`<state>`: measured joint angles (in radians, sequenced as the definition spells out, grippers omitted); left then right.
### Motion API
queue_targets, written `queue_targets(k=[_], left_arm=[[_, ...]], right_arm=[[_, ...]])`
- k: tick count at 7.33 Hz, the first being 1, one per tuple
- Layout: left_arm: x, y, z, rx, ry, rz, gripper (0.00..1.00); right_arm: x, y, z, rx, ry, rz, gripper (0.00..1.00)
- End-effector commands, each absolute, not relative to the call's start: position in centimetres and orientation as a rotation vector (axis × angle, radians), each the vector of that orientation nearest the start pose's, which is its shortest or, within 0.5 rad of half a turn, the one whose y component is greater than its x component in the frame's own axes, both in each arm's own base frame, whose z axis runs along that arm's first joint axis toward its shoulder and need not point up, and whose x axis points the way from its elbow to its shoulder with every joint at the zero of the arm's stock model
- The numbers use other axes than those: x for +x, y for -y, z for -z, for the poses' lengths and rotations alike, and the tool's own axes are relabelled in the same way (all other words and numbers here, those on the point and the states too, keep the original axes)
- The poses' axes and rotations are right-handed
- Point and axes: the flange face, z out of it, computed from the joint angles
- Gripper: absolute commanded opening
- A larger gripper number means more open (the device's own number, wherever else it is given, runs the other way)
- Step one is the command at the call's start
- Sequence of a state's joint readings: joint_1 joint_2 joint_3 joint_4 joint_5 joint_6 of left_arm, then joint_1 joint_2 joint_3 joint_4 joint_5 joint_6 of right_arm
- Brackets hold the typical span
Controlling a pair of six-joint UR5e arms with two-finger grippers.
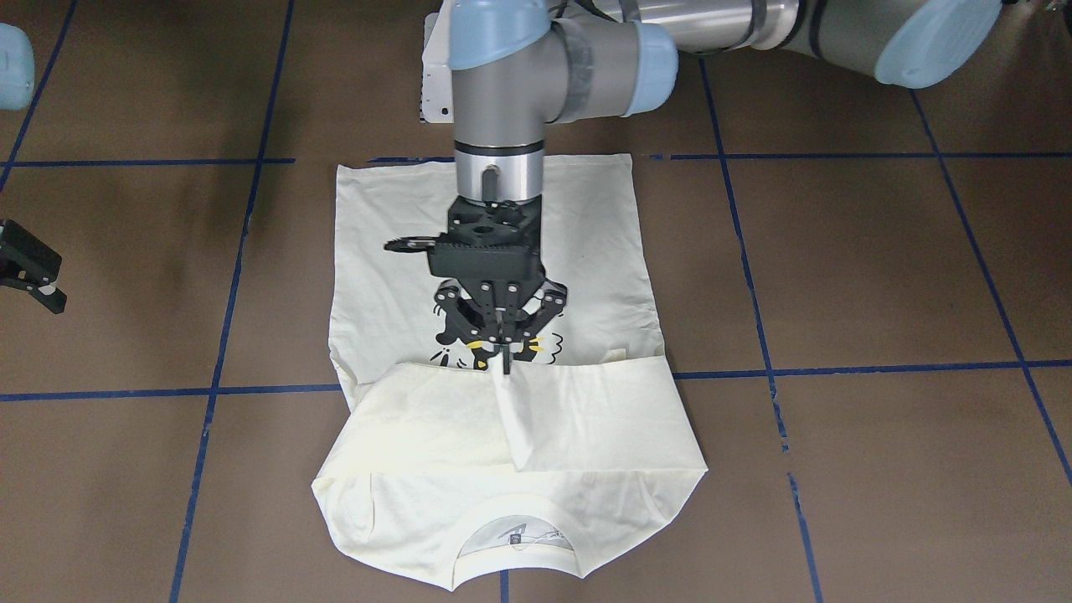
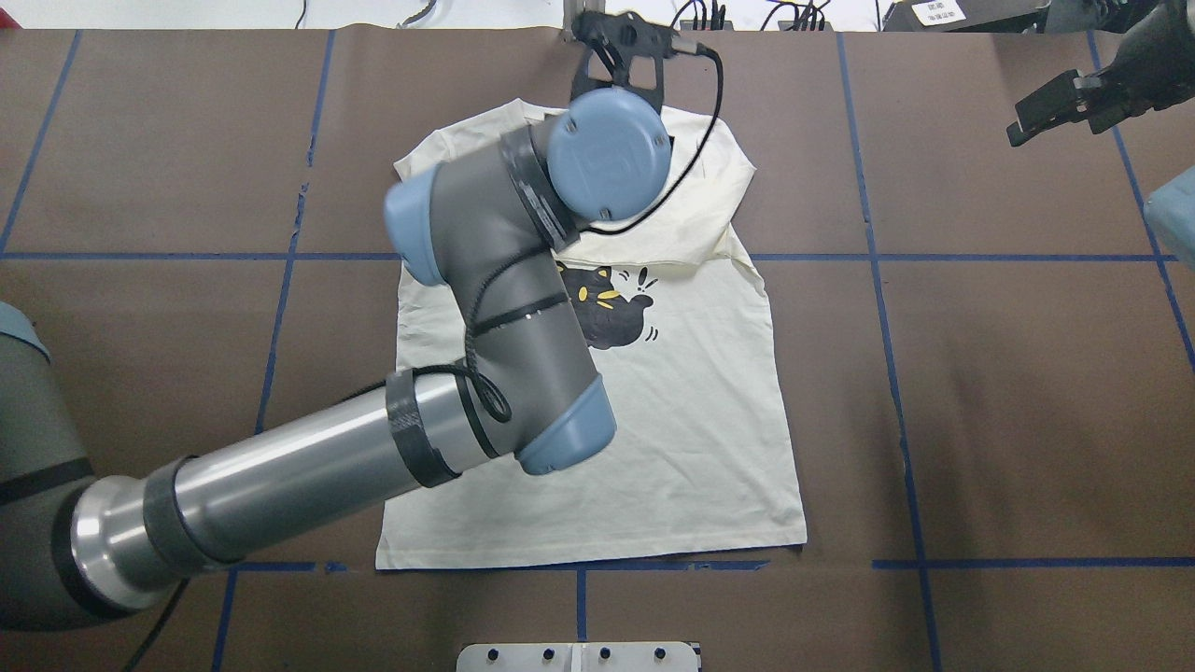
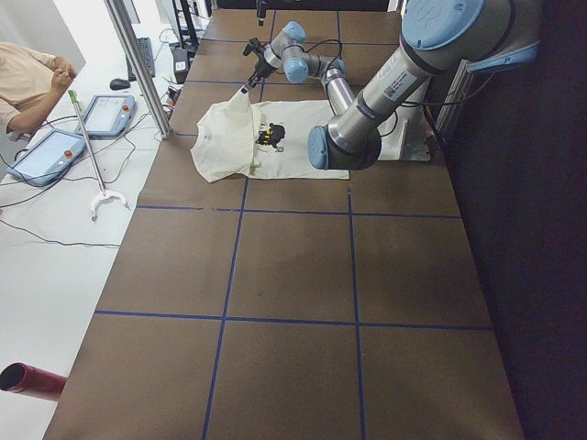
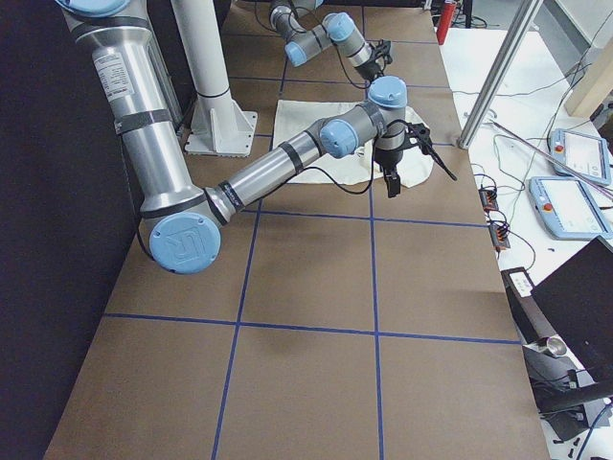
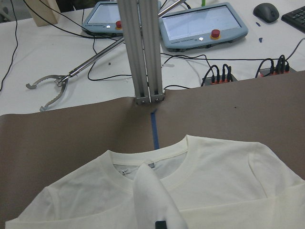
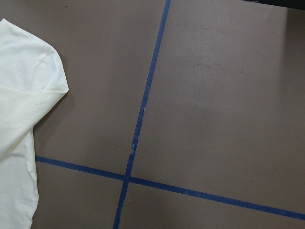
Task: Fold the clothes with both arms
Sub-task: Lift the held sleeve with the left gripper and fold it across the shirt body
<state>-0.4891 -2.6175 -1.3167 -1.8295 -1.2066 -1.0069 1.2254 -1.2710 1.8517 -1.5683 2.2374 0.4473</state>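
The sleeve's end sticks up in a peak (image 1: 509,410) over the chest. My left gripper should put it down toward the side my right gripper can reach (image 1: 432,400) and then move out of the way.
The cream-white shirt (image 1: 586,243) lies print side up on the brown table, with its collar (image 1: 519,536) toward the operators' edge. Both sleeves are folded in across the chest. The black cat print (image 2: 616,317) shows partly beside my left arm. My left gripper (image 1: 505,362) slants down toward the collar over the chest and is shut on the end of a folded sleeve. In the left wrist view that cloth (image 5: 152,191) rises in a peak to the fingertip. My right gripper (image 1: 33,272) hangs open and holds nothing, well off the shirt's side, also seen as the right gripper (image 2: 1064,103).
Blue tape lines (image 1: 837,368) grid the table. Beyond the far edge stand an aluminium post (image 5: 140,52), two teach pendants (image 5: 200,24) and a grabber tool (image 5: 52,88). A person (image 3: 27,82) sits there. The white pedestal base (image 2: 579,656) is at the near edge.
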Motion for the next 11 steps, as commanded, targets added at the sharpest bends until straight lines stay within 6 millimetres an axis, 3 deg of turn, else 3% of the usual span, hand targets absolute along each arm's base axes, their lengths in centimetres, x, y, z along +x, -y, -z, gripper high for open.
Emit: queue_targets(k=[1, 2, 3, 4, 5, 6, 7, 8, 9, 11], left_arm=[[64.0, 49.7, -6.7, 0.852, -0.793, 0.115, 0.37], [64.0, 49.1, -5.2, 0.866, -0.876, 0.135, 0.99], [64.9, 47.8, -5.2, 0.85, -0.995, 0.204, 1.0], [65.0, 47.8, -4.8, 0.835, -1.019, 0.198, 1.0], [63.6, 49.4, -4.6, 0.745, -1.067, 0.113, 1.0], [60.8, 52.7, -5.3, 0.667, -1.076, 0.003, 1.0], [57.7, 55.4, -7.2, 0.626, -1.034, -0.074, 1.0], [53.7, 57.1, -9.7, 0.593, -0.982, -0.142, 1.0], [48.2, 59.0, -11.8, 0.583, -0.929, -0.231, 1.0], [37.7, 62.4, -18.5, 0.635, -0.816, -0.358, 1.0]], right_arm=[[-12.7, 57.2, -36.4, 0.27, 0.808, 0.092, 1.0], [-12.7, 57.2, -36.3, 0.271, 0.808, 0.092, 1.0], [-12.8, 57.3, -36.3, 0.271, 0.808, 0.094, 1.0], [-12.9, 57.3, -36.1, 0.275, 0.813, 0.097, 1.0], [-12.8, 57.1, -35.8, 0.289, 0.819, 0.1, 1.0], [-13.2, 56.9, -34.9, 0.297, 0.829, 0.1, 1.0], [-14.7, 56.8, -33.1, 0.345, 0.857, 0.129, 1.0], [-17.6, 56.8, -30.7, 0.439, 0.898, 0.207, 1.0], [-20.2, 56.7, -28.1, 0.472, 0.917, 0.225, 1.0], [-28.4, 55.6, -23.9, 0.534, 0.846, 0.273, 1.0]])
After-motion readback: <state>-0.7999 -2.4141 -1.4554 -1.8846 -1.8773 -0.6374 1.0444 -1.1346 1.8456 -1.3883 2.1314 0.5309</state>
